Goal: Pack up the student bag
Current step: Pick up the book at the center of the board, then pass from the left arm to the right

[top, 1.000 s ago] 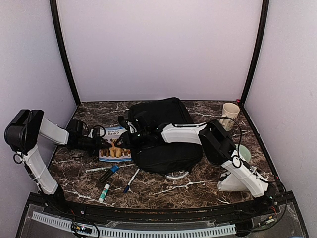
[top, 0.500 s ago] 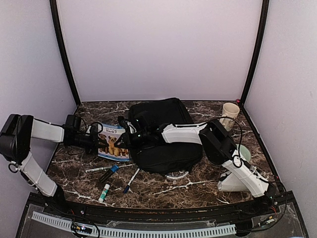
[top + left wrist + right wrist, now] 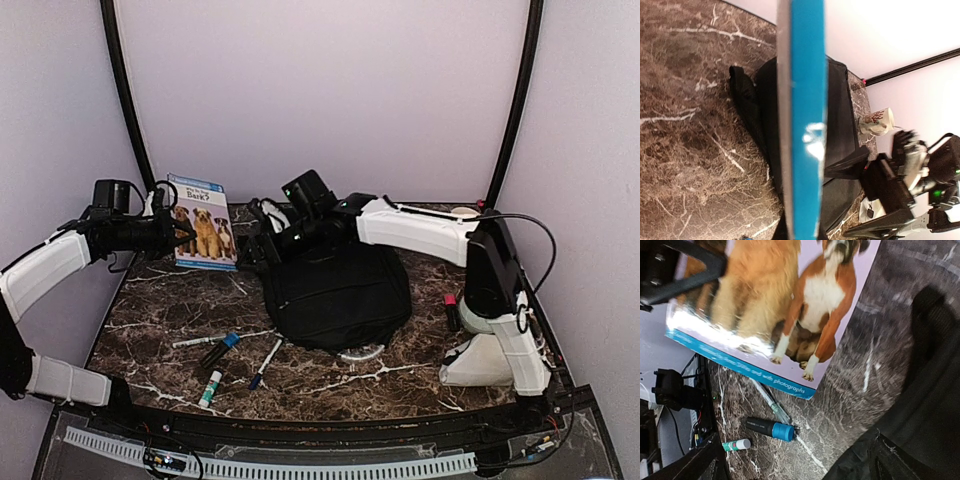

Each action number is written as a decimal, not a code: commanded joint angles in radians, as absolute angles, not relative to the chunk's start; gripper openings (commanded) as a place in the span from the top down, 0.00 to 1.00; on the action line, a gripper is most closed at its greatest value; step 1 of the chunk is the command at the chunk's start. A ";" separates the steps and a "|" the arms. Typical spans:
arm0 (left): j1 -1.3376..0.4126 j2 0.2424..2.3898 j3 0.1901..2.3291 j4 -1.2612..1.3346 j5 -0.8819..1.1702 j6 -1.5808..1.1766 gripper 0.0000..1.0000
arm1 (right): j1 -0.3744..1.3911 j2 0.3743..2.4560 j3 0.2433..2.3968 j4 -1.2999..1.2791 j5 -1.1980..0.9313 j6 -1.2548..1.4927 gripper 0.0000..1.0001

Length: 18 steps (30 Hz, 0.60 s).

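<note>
I should pull back and hand the book [image 3: 229,230] to my right gripper, because my right gripper reaches far across the student bag [image 3: 340,300] while the book fills my left gripper.
The student bag [image 3: 340,290] is a big black backpack lying mid-table, also seen in the left wrist view [image 3: 840,110] and at the right of the right wrist view [image 3: 925,390]. My left gripper [image 3: 168,233] is shut on a dog picture book [image 3: 204,222] and holds it upright in the air at the back left. The left wrist view shows the book edge-on as a blue band [image 3: 807,100]. My right gripper [image 3: 264,240] hovers at the bag's upper left corner, jaws spread wide with nothing between them. The book's cover [image 3: 790,300] fills the top of the right wrist view.
On the table left of the bag lie a clear pen [image 3: 771,402], a black marker with a blue band [image 3: 769,429], a glue stick [image 3: 210,388] and another pen [image 3: 265,363]. A plate rim [image 3: 358,354] shows under the bag. A cup [image 3: 875,121] stands back right.
The left arm lifted the book off the table and stood it upright at the back left. The right arm rose toward the back, and its jaws spread wide.
</note>
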<state>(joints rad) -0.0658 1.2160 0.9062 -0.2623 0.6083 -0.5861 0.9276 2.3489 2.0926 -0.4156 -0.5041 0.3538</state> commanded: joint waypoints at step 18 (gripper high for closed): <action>-0.346 1.295 1.043 0.080 0.601 -0.633 1.00 | 0.417 1.583 1.454 -0.388 -0.657 0.012 0.05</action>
